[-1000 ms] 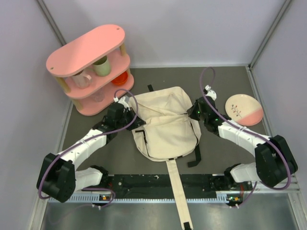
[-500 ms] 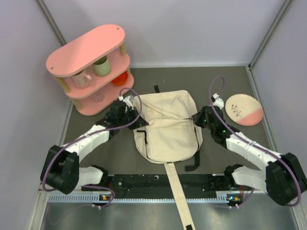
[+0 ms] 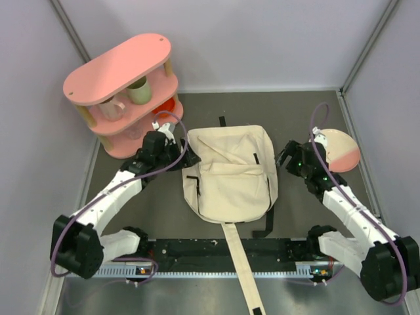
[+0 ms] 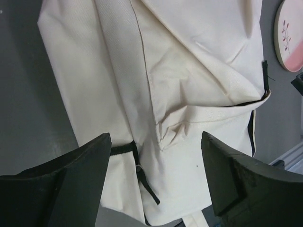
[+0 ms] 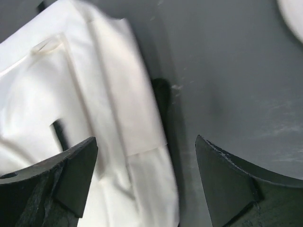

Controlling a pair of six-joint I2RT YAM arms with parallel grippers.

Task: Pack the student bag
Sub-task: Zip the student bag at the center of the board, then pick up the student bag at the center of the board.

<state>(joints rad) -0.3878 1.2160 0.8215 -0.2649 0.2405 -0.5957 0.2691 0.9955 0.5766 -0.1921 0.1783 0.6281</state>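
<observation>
The long strap (image 3: 242,268) sticks out at the student bag's near edge (image 3: 228,224), so I expect it to hang down and trail along when I raise the bag.
The student bag (image 3: 230,174), a cream canvas backpack with black trim, lies flat in the middle of the table, its long strap (image 3: 244,275) trailing toward the near edge. My left gripper (image 3: 186,159) stands open just off the bag's left edge. In the left wrist view the cream fabric (image 4: 189,71) and a black strap (image 4: 142,179) show between the spread fingers of the gripper (image 4: 156,182). My right gripper (image 3: 285,157) is open off the bag's right edge. In the right wrist view the bag's side (image 5: 94,104) lies under the open gripper (image 5: 147,184). Neither holds anything.
A pink two-tier shelf (image 3: 125,92) with cups stands at the back left, close behind my left arm. A pink and white plate (image 3: 338,147) lies at the right, next to my right wrist, and shows in the left wrist view as well, plate (image 4: 291,38).
Both grippers have opened, let go of the bag's sides and drawn outward. The bag has been spread out and now lies flat, shifted slightly to the right.
</observation>
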